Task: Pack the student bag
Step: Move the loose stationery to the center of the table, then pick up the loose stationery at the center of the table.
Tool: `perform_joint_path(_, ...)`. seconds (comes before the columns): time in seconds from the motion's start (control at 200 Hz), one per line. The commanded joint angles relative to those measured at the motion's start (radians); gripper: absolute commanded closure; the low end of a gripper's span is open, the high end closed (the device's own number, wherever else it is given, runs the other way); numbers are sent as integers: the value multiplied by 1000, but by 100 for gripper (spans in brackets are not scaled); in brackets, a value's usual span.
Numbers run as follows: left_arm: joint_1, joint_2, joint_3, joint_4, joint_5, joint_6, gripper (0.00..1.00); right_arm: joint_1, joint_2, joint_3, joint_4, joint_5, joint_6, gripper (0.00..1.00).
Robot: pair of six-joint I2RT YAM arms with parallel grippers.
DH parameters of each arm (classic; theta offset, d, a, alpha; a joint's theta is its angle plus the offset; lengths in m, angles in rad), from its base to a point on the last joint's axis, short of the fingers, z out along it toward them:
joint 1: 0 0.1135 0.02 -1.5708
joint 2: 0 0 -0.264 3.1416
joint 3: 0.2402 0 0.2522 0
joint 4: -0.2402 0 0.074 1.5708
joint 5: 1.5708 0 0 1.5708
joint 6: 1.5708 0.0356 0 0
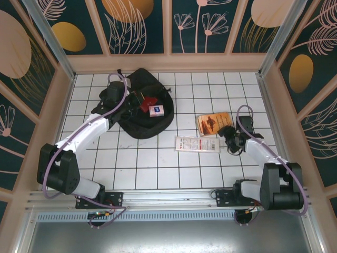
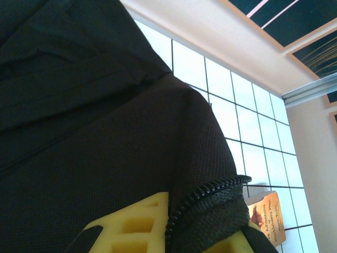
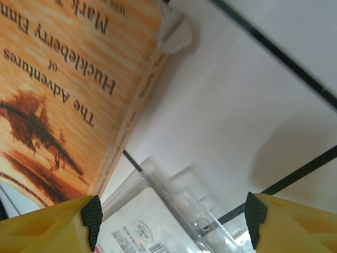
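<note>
My gripper will lift the clear packet (image 1: 197,144) by its end, and the packet will stay almost straight, because crisp moulded edges (image 3: 172,205) frame the flat white card.
The student bag (image 1: 138,118) is a large black fabric backpack lying at the back left of the tiled table. A red item (image 1: 147,104) and a small white and blue box (image 1: 156,110) rest in its open mouth. My left gripper (image 1: 125,99) is shut on the bag's zippered edge (image 2: 210,197), with the black fabric pinched between its yellow fingers (image 2: 138,221). My right gripper (image 1: 226,136) is open and low over the table, empty. Between its black pads (image 3: 92,217) lies the end of a clear plastic packet (image 3: 158,224), beside an orange Huckleberry Finn book (image 3: 58,89).
The book (image 1: 212,124) and the clear packet (image 1: 196,143) lie side by side on the white tiles right of centre. Wooden walls (image 1: 168,63) fence the table at the back and both sides. Bare tiles (image 1: 147,168) stretch in front of the bag.
</note>
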Motion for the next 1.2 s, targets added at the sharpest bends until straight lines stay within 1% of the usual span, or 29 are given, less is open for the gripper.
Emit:
perform_joint_path(0.0, -23, -20, -55, -27, -2, -23, 100, -4, -4, -41, 66, -106, -6, 26)
perform_joint_path(0.115, -60, -20, -79, -32, -41, -36, 100, 0, -31, -78, 76, -120, -1, 25)
perform_joint_path(0.195, -78, -18, -84, -26, -60, -53, 100, 13, -43, -107, 111, -161, 10, 26)
perform_joint_path(0.23, -82, -18, -116, -16, -63, -61, 100, 27, -45, -118, 128, -179, 14, 26)
perform_joint_path(0.355, -87, -6, -151, 18, -51, -91, 100, 88, -31, -140, 202, -235, 20, 27)
perform_joint_path(0.5, -90, 5, -169, 31, -43, -103, 100, 172, 3, -141, 289, -283, 22, 28)
perform_joint_path(0.56, -90, 6, -172, 33, -44, -99, 100, 198, 13, -145, 341, -318, 24, 29)
perform_joint_path(0.646, -90, 7, -173, 31, -39, -94, 100, 223, 26, -144, 373, -333, 6, 30)
perform_joint_path(0.701, -90, 7, -177, 38, -27, -92, 100, 225, 33, -155, 409, -360, 4, 31)
perform_joint_path(0.771, -92, 14, -181, 45, -12, -95, 100, 225, 36, -181, 496, -413, 22, 33)
perform_joint_path(0.866, -92, 26, -180, 53, 7, -98, 100, 233, 47, -198, 574, -443, 41, 40)
perform_joint_path(0.941, -92, 32, -176, 61, 22, -103, 100, 240, 68, -192, 591, -443, 38, 45)
perform_joint_path(1.191, -92, 28, -166, 58, 28, -99, 100, 257, 164, -169, 485, -344, -33, 55)
